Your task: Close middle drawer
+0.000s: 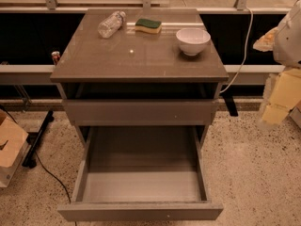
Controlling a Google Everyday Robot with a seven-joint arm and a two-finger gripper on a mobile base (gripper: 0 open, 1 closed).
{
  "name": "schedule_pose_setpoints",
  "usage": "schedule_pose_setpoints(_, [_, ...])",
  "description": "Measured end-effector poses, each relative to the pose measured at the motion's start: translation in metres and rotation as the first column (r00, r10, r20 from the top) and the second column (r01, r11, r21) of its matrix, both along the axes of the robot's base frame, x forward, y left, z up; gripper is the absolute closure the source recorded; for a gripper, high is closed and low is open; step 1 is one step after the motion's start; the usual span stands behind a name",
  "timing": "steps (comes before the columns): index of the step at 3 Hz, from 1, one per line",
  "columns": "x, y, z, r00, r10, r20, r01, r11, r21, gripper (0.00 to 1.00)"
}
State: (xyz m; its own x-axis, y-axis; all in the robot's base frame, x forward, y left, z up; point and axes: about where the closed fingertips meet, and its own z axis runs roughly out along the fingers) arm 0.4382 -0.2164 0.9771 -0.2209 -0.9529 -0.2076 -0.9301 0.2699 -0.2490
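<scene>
I expect the middle drawer (141, 178) to slide in squarely when I push its front off-centre, because both sides (200, 165) go straight back into the cabinet.
The middle drawer (141, 211) is pulled far out toward the camera, its plain grey inside in full view and nothing in it. Its flat front runs along the bottom of the view and has a tiny pale dot right of centre. Above it, the upper drawer front (141, 112) sits shut under the cabinet top (141, 60). My gripper (281, 98), pale yellow below a white arm, hangs at the far right edge. It is level with the upper drawer front, well right of the cabinet, and touches nothing.
On the cabinet top lie a plastic bottle (111, 24), a green-and-yellow sponge (148, 25) and a white bowl (193, 40). A cardboard box (9, 147) and a black cable (49, 173) are on the floor at left. A white cable (242, 46) hangs at right.
</scene>
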Motion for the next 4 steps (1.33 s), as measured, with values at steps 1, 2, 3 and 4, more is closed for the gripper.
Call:
schedule_pose_setpoints(1, [0.0,0.0,0.0,1.0,0.0,0.0,0.0,1.0,0.0,0.0])
schedule_pose_setpoints(2, [0.0,0.001,0.002,1.0,0.0,0.01,0.0,1.0,0.0,0.16])
schedule_pose_setpoints(3, [-0.001,0.005,-0.014,0.9999,0.01,-0.002,-0.01,1.0,0.026,0.39])
schedule_pose_setpoints(4, [-0.006,0.005,-0.043,0.9992,0.021,-0.035,-0.019,0.998,0.063,0.62])
